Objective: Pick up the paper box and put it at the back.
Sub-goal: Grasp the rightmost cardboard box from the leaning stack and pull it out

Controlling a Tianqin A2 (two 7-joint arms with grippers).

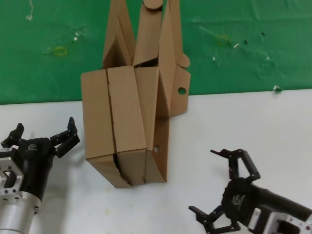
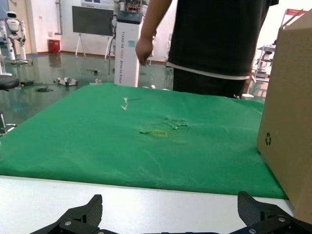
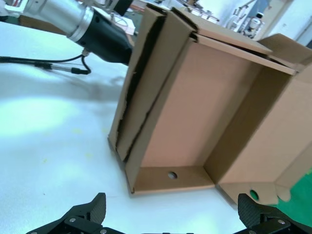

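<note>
My gripper is going to lift the paper box (image 1: 149, 105). A clean seam (image 1: 140, 107) divides it from the brown boxes, so it will come off alone and leave them standing.
The paper box (image 1: 163, 92) is an open brown cardboard mailer standing on edge, lid up, its side flap with a round hole (image 1: 182, 90) reaching over the green back surface (image 1: 44, 73). The right wrist view looks into its hollow inside (image 3: 195, 117). It leans against two matching open brown boxes (image 1: 114, 117) on its left. My left gripper (image 1: 43, 132) is open and empty on the white table, left of the boxes; its wrist view (image 2: 169, 202) faces the green surface (image 2: 146, 136). My right gripper (image 1: 202, 180) is open and empty, at the front right of the boxes, apart from them (image 3: 171, 202).
The white tabletop (image 1: 243, 126) fills the front half. A person in black (image 2: 214, 44) stands behind the green surface. A box wall (image 2: 287, 112) stands close on one side of the left wrist view. The left arm (image 3: 83, 24) shows beyond the boxes in the right wrist view.
</note>
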